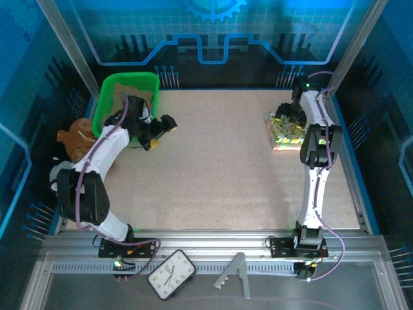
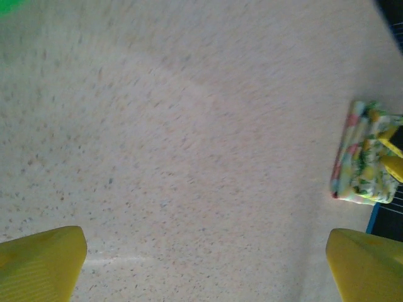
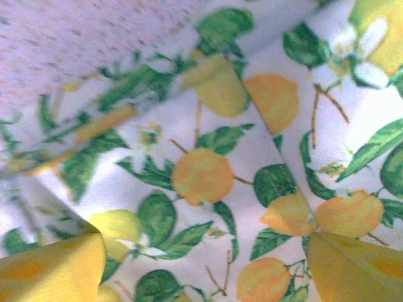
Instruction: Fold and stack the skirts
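The tan-olive cloth point(image 1: 121, 95) lies in a wide heap that fills the green basket point(image 1: 133, 98), so I should expect another cloth to be hidden under it when I lift it out.
A folded yellow-green floral skirt point(image 1: 288, 131) lies on top of a pastel patchwork skirt point(image 2: 345, 157) at the table's right side, as one small stack. My right gripper point(image 1: 284, 116) hovers right over it. In the right wrist view the lemon-print cloth point(image 3: 208, 170) lies flat beneath the open right gripper point(image 3: 203, 272), and the yellow fingertips point(image 3: 50, 270) stand wide apart with no fold pinched. My left gripper point(image 1: 161, 131) hangs open over bare table beside the basket, and the left gripper point(image 2: 204, 270) has nothing between its fingers. A tan-olive cloth point(image 1: 132, 87) lies in the basket.
The green plastic basket point(image 1: 105, 98) stands at the back left corner. A brown plush toy point(image 1: 74, 139) sits at the table's left edge. A clock point(image 1: 171, 274) and a grey stand point(image 1: 232, 274) rest on the front ledge. Metal frame rails border the table.
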`<state>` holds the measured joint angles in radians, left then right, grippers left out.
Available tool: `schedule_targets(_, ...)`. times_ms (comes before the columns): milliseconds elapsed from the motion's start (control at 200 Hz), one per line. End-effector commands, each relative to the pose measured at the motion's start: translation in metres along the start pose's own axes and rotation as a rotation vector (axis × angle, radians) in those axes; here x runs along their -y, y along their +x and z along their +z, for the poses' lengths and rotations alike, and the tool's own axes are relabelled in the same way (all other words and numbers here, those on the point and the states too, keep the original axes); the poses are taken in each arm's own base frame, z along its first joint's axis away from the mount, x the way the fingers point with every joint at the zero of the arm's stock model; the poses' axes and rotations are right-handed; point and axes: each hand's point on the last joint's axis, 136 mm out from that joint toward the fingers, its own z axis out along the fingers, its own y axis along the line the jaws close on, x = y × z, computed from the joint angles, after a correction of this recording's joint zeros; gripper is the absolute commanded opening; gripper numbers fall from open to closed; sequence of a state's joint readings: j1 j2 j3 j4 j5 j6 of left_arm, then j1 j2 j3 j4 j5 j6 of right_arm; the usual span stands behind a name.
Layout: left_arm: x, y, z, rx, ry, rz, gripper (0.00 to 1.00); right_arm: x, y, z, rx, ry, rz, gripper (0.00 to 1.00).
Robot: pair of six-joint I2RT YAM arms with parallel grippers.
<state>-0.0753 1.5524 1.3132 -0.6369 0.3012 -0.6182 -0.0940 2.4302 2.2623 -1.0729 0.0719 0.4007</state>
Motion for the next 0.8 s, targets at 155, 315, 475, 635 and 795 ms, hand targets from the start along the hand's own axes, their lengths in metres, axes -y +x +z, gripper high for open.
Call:
schedule_targets(155, -0.039, -0.070, -0.072, 0.262, -0.366, 0.107, 0.99, -0.017, -0.006, -0.123, 0.231, -0.123, -0.041, 1.00)
schedule_targets(315, -0.084, -0.108, -0.076, 0.287, -0.529, 0.012, 0.99, -0.021, 0.026, -0.183, 0.375, -0.163, -0.078, 1.00)
schedule_targets(475, -0.113, -0.131, -0.056, 0.265, -0.540, -0.082, 0.99, -0.019, 0.067, -0.212, 0.439, -0.105, -0.183, 1.00)
schedule_targets(635, -0.118, -0.142, -0.022, 0.187, -0.456, -0.106, 0.98, -0.010, 0.094, -0.225, 0.526, -0.171, -0.167, 1.00)
schedule_targets(795, -0.103, -0.151, -0.003, 0.146, -0.356, -0.120, 0.43, 0.005, 0.103, -0.226, 0.553, -0.257, -0.077, 1.00)
